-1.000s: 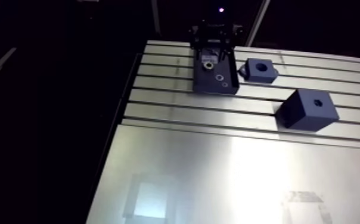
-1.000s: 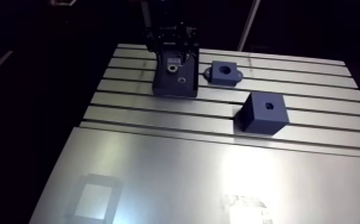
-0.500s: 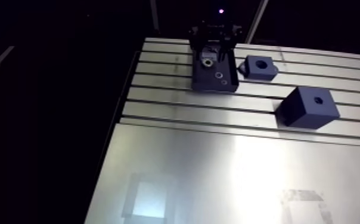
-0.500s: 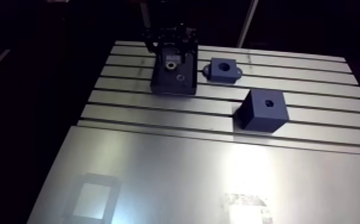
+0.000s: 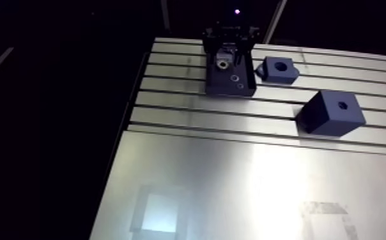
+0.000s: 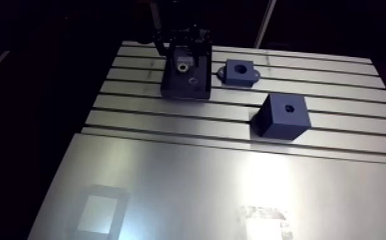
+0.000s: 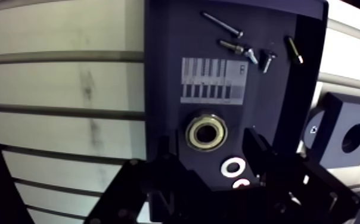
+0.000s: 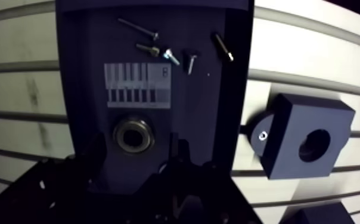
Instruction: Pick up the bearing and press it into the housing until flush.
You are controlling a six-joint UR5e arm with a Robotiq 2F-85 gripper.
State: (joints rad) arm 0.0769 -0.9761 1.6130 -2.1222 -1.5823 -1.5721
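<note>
The bearing [image 7: 206, 132] will catch at the bore's opening and stick up above it when the robot lowers the bearing, because the housing's round bore [image 7: 353, 138] looks barely as wide.
In the wrist view the bearing [image 7: 207, 132], a brass-coloured ring with a dark bore, lies flat in a dark tray [image 7: 164, 65] just below a barcode label. My gripper [image 7: 210, 140] hangs over it, open, one dark finger on each side of the bearing and neither pressed against it. The housing [image 7: 343, 137], a dark blue block with a round bore and a small flange, sits on the table beside the tray. The arm view shows the gripper [image 5: 224, 59] over the tray's far end and the housing [image 5: 278, 69] to its right.
Several loose screws [image 7: 242, 47] lie at the tray's far end, and a white washer [image 7: 234, 167] lies close to the bearing. A dark blue cube [image 5: 331, 113] with a small top hole stands nearer on the slotted table [image 5: 170, 115]. A smooth plate [image 5: 234, 185] covers the near part.
The whole arm view has shifted slightly, so the camera moved. The gripper stays over the far end of the tray; the tray, housing and cube have not moved.
</note>
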